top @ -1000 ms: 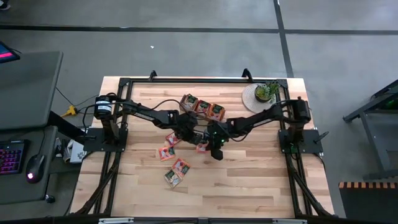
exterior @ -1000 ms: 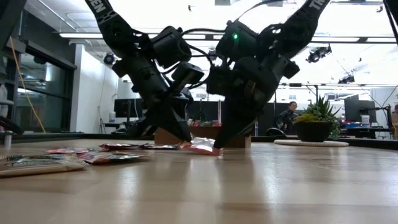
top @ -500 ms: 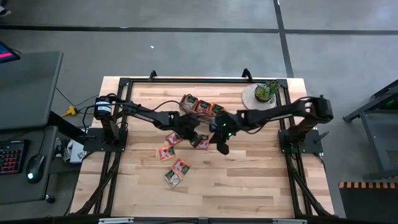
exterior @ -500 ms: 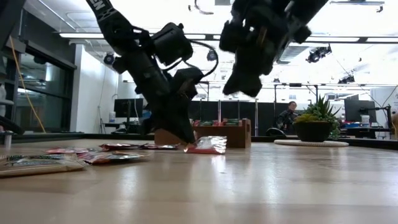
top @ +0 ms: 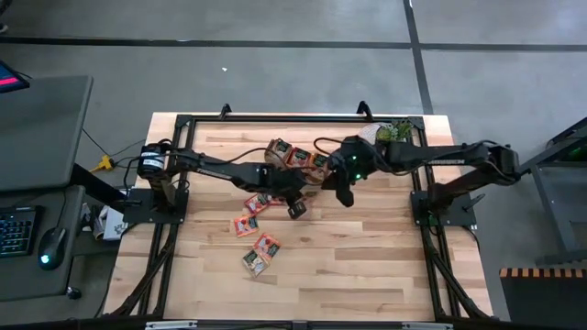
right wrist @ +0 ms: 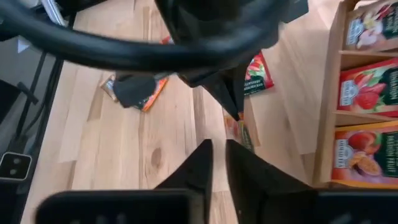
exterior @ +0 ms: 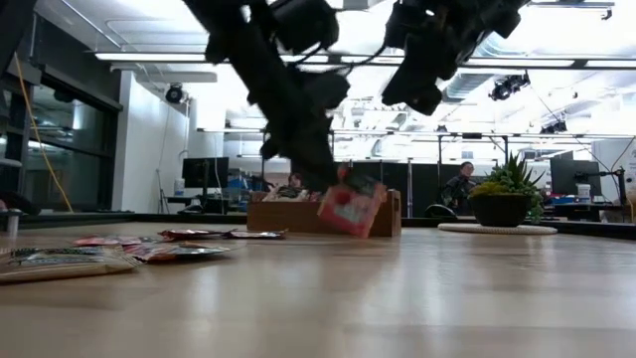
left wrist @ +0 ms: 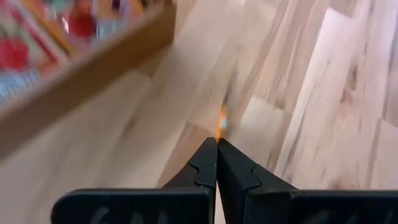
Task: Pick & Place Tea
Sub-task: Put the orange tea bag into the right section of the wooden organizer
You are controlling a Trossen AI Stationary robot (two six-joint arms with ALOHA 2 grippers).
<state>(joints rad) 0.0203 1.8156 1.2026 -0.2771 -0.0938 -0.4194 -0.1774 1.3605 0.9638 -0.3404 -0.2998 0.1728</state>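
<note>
The sachet hangs from my left gripper, but with the peach compartment closer to my other arm, my right gripper should open and grab the sachet's free upper corner.
My left gripper is over the middle of the table, shut on a red-orange tea sachet that hangs clear of the wood. In its wrist view the sachet shows only as a thin orange sliver past the fingertips. My right gripper is raised, to the right of the left one, with a narrow gap between its fingers and nothing in it. The wooden tray lies at the far middle, with sachets in its compartments. My left gripper pinches the sachet between its two fingers by its upper edge. The fingers slant down from the table's left side. The sachet hangs tilted below the fingertips, lifted clear of the table, in front of the tray.
Several loose sachets lie on the table left of the grippers and nearer the front; the low view shows them at its left. A small potted plant stands on a round mat at the far right. The near half is bare wood to the right of the loose sachets.
My right gripper has let go of the sachet on the table and risen toward the far right. My left gripper has then risen, rolling its wrist, and taken the sachet off the wood; it now hangs tilted, clear of the table.
</note>
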